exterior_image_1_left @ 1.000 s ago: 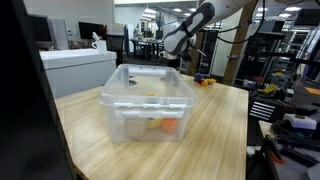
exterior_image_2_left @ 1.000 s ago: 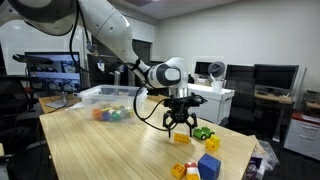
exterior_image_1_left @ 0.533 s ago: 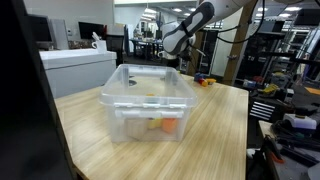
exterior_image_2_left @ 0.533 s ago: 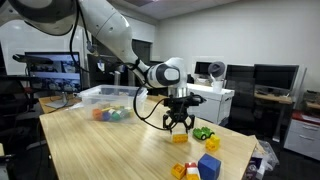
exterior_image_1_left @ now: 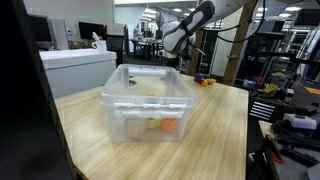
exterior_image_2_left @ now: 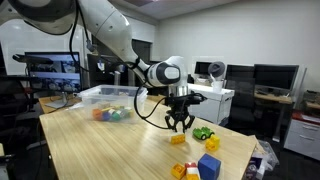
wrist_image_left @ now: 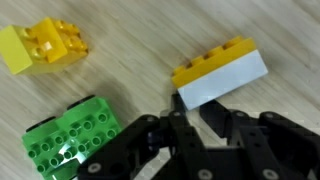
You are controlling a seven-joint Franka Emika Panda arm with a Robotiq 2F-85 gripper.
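Note:
The yellow-topped white block lies at a slant and only its corner [wrist_image_left: 190, 97] is between my gripper's fingers, so I should open them, turn and put them around the block's long sides [wrist_image_left: 222, 72].
In the wrist view my gripper [wrist_image_left: 193, 108] comes in from the bottom, its black fingers drawn close together with a narrow gap. The lower corner of a yellow-topped white block [wrist_image_left: 220, 70] shows in that gap; whether the fingers touch it cannot be told. A green studded block [wrist_image_left: 70, 135] lies to the left and a small yellow block [wrist_image_left: 45, 47] beyond it. In an exterior view the gripper [exterior_image_2_left: 180, 127] points down just over the yellow block [exterior_image_2_left: 179, 140], with the green block [exterior_image_2_left: 203, 133] beside it.
A clear plastic bin [exterior_image_1_left: 150, 100] with colourful toys stands mid-table, also seen as the bin [exterior_image_2_left: 105, 95] behind the arm. A blue block [exterior_image_2_left: 209, 165] and more yellow pieces lie near the table's corner. Desks, monitors and chairs surround the table.
The fingers have closed from wide open to a narrow gap. The arm has stayed over the same spot.

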